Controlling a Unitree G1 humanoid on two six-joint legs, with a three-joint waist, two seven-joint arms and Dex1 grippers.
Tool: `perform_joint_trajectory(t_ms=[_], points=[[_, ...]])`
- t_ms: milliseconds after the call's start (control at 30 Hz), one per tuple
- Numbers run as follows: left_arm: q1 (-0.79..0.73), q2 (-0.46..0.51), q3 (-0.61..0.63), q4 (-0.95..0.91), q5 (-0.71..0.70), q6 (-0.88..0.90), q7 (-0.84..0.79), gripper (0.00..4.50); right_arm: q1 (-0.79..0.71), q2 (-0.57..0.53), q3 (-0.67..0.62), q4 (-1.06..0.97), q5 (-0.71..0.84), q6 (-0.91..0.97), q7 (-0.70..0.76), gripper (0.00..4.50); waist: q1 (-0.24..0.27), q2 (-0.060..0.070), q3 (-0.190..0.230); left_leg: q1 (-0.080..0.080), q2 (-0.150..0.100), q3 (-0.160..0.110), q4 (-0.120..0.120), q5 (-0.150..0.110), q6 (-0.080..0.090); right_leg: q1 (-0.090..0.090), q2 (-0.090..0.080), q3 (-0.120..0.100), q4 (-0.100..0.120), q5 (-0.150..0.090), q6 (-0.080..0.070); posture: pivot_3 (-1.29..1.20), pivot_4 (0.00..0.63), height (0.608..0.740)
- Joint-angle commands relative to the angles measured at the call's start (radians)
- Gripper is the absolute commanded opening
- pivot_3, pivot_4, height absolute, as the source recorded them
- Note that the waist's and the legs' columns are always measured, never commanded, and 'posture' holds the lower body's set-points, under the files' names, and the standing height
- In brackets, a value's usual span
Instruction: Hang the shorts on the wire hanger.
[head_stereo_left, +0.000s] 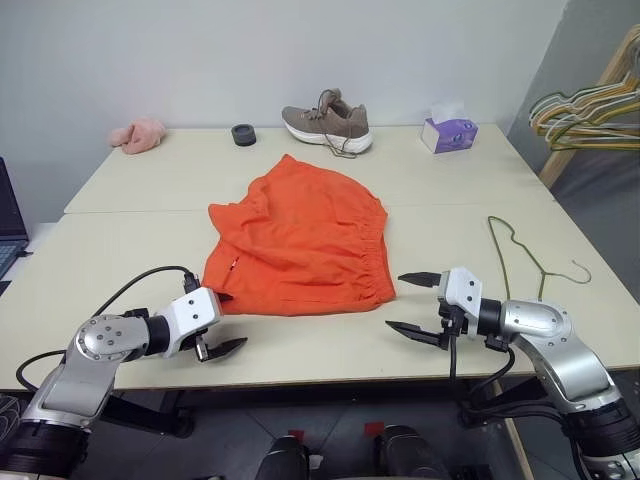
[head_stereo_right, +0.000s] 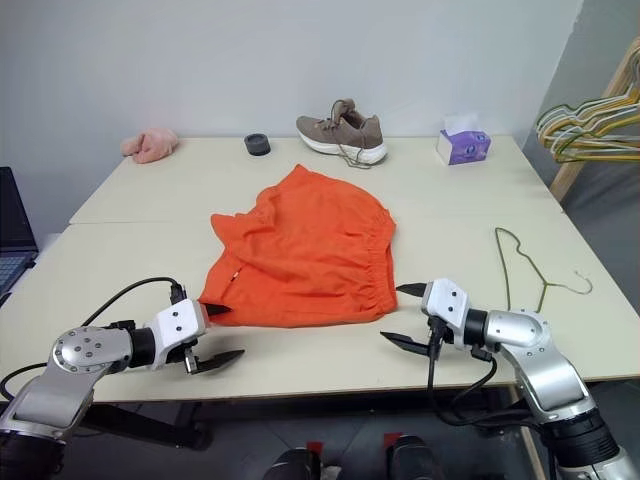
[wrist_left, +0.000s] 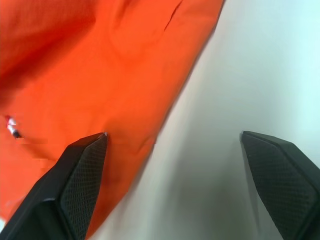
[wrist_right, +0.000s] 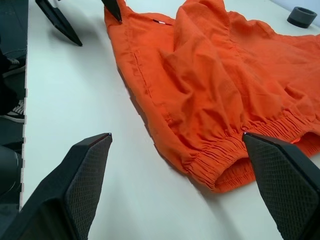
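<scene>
I expect the orange shorts to spread out, their far side trailing slightly, when I pull them closer, because loose folds wrinkle the fabric behind their near edge.
The bright orange shorts lie flat in the middle of the table, with the gathered waistband toward my right side. The thin olive wire hanger lies flat on the table to their right. My left gripper is open at the shorts' near left corner, one finger over the fabric edge and the other over bare table. My right gripper is open just off the near right corner, pointing at the waistband, holding nothing. The right wrist view also catches the left gripper at the edge of the shorts.
Along the far edge sit a brown shoe, a purple tissue box, a black ring and a small pink cloth. Bunched coloured hangers hang on a wooden rack at far right. A laptop sits at far left.
</scene>
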Motion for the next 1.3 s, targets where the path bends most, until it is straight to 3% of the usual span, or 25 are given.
perform_joint_trajectory(t_ms=[33,233,533,600,700,867,1067,1300], points=[[-0.051,-0.002,-0.022,0.113,0.132,-0.115,0.115,4.31,-0.032,0.012,0.016,0.0,-0.056,-0.069,-0.028,4.48,0.0,0.0,0.0,0.0,0.0,0.0,0.0,0.0,0.0,0.0,0.0,0.0,0.0,0.0,0.0,-0.11,0.059,0.74],[-0.098,-0.024,-0.047,0.212,0.216,-0.235,0.217,2.79,-0.093,0.005,0.111,0.089,-0.243,-0.28,-0.049,4.5,-0.002,0.0,0.0,0.002,0.0,0.0,0.0,0.0,0.0,0.001,0.0,0.0,0.001,0.0,0.0,-0.12,0.06,0.74],[-0.13,-0.036,-0.024,0.232,0.179,-0.259,0.203,0.03,-0.237,0.07,0.237,0.315,-0.449,-0.442,-0.116,4.5,-0.007,0.0,0.0,0.001,0.0,0.0,0.0,0.0,0.0,0.0,0.001,0.0,0.001,0.004,0.007,-0.11,0.061,0.74],[-0.13,-0.035,-0.018,0.228,0.169,-0.259,0.198,0.03,-0.27,0.089,0.263,0.38,-0.495,-0.461,-0.141,4.5,-0.008,0.0,0.0,0.001,0.0,0.0,0.0,0.0,0.0,0.0,0.001,0.0,0.001,0.004,0.007,-0.11,0.06,0.74],[-0.121,-0.03,-0.014,0.213,0.155,-0.252,0.185,0.0,-0.318,0.12,0.28,0.469,-0.545,-0.483,-0.194,3.93,-0.007,0.0,0.0,0.001,0.001,0.0,0.0,0.0,0.0,0.0,0.002,0.0,0.001,0.004,0.007,-0.11,0.058,0.74],[-0.107,-0.018,-0.012,0.192,0.138,-0.238,0.153,0.0,-0.374,0.133,0.26,0.56,-0.538,-0.482,-0.197,2.12,-0.006,0.0,0.0,0.001,0.0,0.0,0.0,0.0,0.0,0.001,0.002,0.001,0.001,0.004,0.007,-0.1,0.057,0.74],[-0.097,-0.001,-0.03,0.159,0.129,-0.203,0.076,0.0,-0.408,0.115,0.241,0.589,-0.469,-0.456,-0.105,0.06,-0.008,0.0,0.0,0.001,0.001,-0.001,0.0,0.0,0.0,0.001,0.003,0.001,0.001,0.004,0.007,-0.11,0.057,0.74],[0.008,0.109,-0.075,-0.022,0.049,-0.025,-0.179,0.0,-0.41,0.008,0.237,0.529,-0.393,-0.41,0.098,0.03,-0.015,0.001,0.0,0.002,0.001,-0.001,0.0,0.0,0.0,0.001,0.003,0.001,0.001,0.004,0.006,-0.11,0.058,0.74]])
